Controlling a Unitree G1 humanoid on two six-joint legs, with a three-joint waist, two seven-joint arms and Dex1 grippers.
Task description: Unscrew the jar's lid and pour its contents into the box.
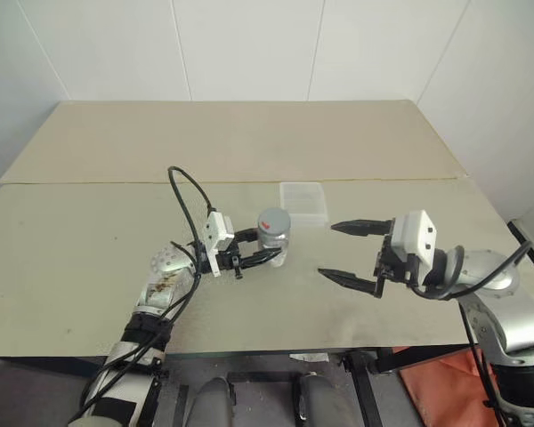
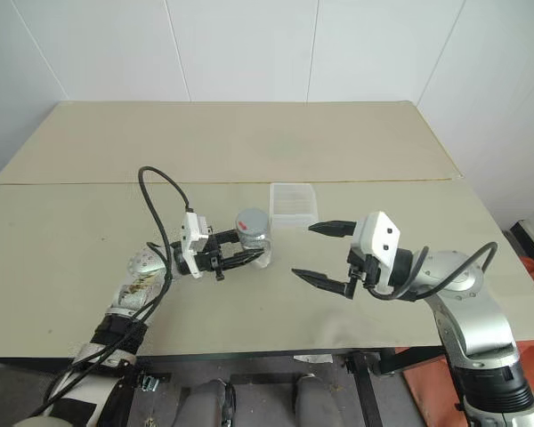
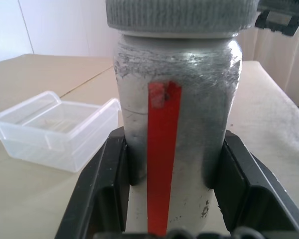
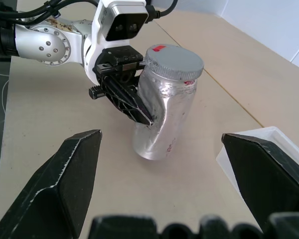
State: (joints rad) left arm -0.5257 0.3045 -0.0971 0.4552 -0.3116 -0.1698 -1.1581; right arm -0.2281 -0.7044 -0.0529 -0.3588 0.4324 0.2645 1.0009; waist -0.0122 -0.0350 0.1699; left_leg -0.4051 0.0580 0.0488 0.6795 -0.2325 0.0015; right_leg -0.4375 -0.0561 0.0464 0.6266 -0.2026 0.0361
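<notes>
My gripper will unscrew the grey lid (image 4: 175, 59), and the lid will come off the jar's opening in one piece, because the ribbed edge (image 4: 172, 73) runs all around the lid.
My left gripper (image 1: 265, 246) is shut on the jar (image 1: 276, 242), its black fingers (image 3: 107, 184) clamping the silvery body from both sides. The jar has a red strip down its side and leans a little, with its base at or just above the tabletop. The grey ribbed lid (image 4: 173, 62) sits on top of the jar, a small red mark on it. The box (image 1: 303, 203), clear plastic, lies on the table just behind the jar. To the right of the jar my right gripper (image 1: 327, 249) stands open, pointing at the jar and apart from it.
The tan table (image 1: 89, 258) has a seam running across it behind the box, and a white wall stands at the far edge. A black cable (image 1: 185, 191) loops up from my left wrist. The table's right edge lies close behind my right arm.
</notes>
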